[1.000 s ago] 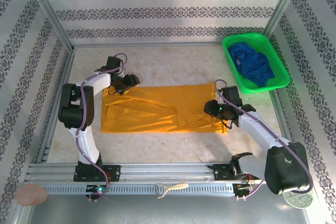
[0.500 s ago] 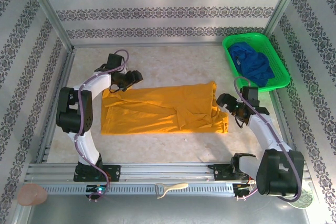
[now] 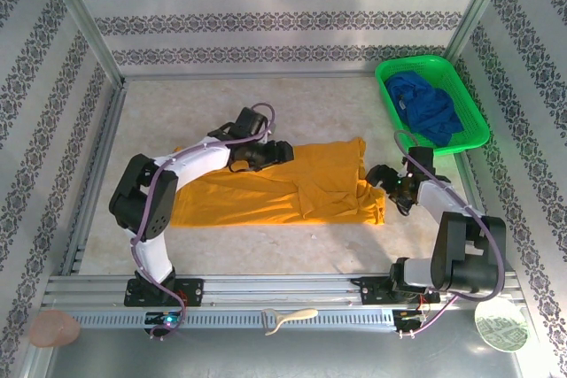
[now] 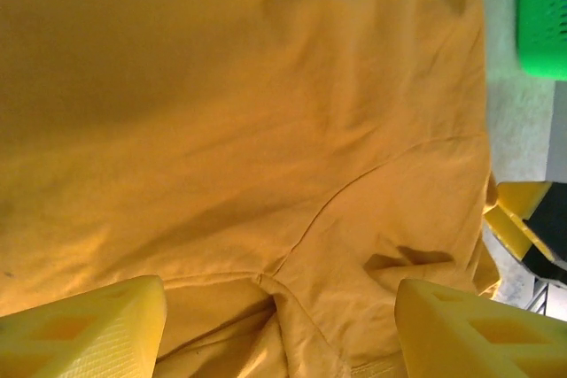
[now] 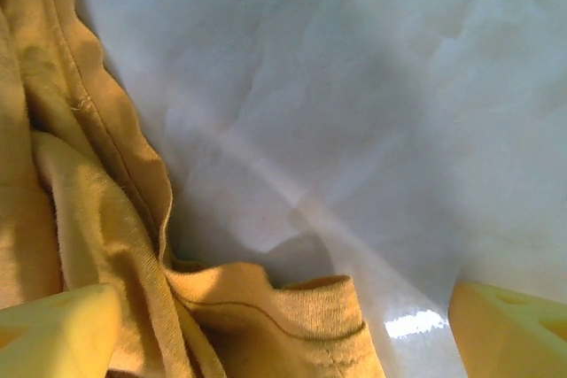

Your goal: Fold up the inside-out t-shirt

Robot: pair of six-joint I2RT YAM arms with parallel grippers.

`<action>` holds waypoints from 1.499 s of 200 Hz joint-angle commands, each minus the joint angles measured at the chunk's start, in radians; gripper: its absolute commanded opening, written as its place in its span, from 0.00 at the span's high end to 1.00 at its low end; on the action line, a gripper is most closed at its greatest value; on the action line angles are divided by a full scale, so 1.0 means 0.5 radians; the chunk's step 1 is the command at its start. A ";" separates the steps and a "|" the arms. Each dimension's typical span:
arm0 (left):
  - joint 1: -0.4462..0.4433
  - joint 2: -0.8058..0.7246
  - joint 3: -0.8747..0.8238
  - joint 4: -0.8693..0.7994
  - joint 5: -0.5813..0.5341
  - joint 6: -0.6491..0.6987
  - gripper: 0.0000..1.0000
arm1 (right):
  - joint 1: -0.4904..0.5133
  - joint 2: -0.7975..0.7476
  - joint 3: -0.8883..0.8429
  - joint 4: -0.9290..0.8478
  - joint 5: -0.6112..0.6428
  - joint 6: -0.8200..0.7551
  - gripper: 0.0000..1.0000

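The t-shirt lies in a flat band (image 3: 257, 201) with its end edge between the open fingers of the robot's right gripper, so the robot should keep moving in until they pinch that edge (image 3: 363, 184).
The mustard-yellow t-shirt (image 3: 266, 185) lies flat across the middle of the table, plain face up and folded into a long band. My left gripper (image 3: 276, 152) hovers over its upper middle. In the left wrist view its fingers (image 4: 81, 332) stand wide apart above the t-shirt (image 4: 248, 121), open, with a seam and a fold between them. My right gripper (image 3: 383, 174) is at the shirt's right edge. It is open, and a bunched ribbed hem (image 5: 266, 307) lies between its fingers (image 5: 55, 335) on the bare table.
A green basket (image 3: 469, 99) at the back right holds a deep-blue garment (image 3: 427, 105). Its corner (image 4: 542, 15) shows in the left wrist view. Patterned walls close three sides. A cream tool (image 3: 288, 318) lies on the front rail (image 3: 266, 294).
My left arm has swung from the shirt's back-left corner rightward to over its middle. My right gripper has drawn back off the cloth to the shirt's right edge.
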 commanded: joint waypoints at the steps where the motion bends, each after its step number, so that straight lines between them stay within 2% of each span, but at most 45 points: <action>1: -0.035 0.053 -0.055 0.131 -0.040 -0.093 0.31 | -0.002 0.101 0.050 0.077 -0.071 0.025 0.02; 37: -0.065 0.084 -0.051 0.153 -0.046 -0.110 0.31 | 0.101 0.236 0.038 0.278 -0.265 0.067 0.03; 52: -0.066 0.083 -0.041 0.133 -0.050 -0.102 0.31 | 0.158 0.265 0.029 0.359 -0.352 0.085 0.07; 75: -0.066 0.083 -0.031 0.123 -0.050 -0.098 0.31 | 0.220 0.204 -0.035 0.486 -0.384 0.168 0.07; 120: -0.073 0.085 -0.033 0.141 -0.047 -0.107 0.31 | 0.328 -0.009 -0.109 0.527 -0.313 0.221 0.07; 182: -0.075 0.070 -0.058 0.159 -0.038 -0.114 0.31 | 0.485 0.172 -0.050 0.565 -0.239 0.279 0.09; 212: -0.052 0.023 -0.062 0.160 -0.040 -0.118 0.31 | 0.559 0.347 -0.012 0.698 -0.258 0.385 0.38; 234: 0.104 -0.069 -0.088 0.069 -0.049 -0.078 0.31 | 0.559 0.390 -0.019 0.772 -0.258 0.457 0.82; 248: 0.291 -0.156 -0.155 0.023 -0.059 -0.016 0.31 | 0.515 0.335 -0.041 0.750 -0.235 0.466 1.00; 277: 0.710 -0.224 -0.230 -0.149 -0.045 0.181 0.31 | 0.342 0.162 -0.080 0.601 -0.202 0.424 1.00; 300: 0.852 -0.204 -0.251 -0.252 -0.054 0.301 0.31 | 0.193 0.037 -0.085 0.441 -0.188 0.365 1.00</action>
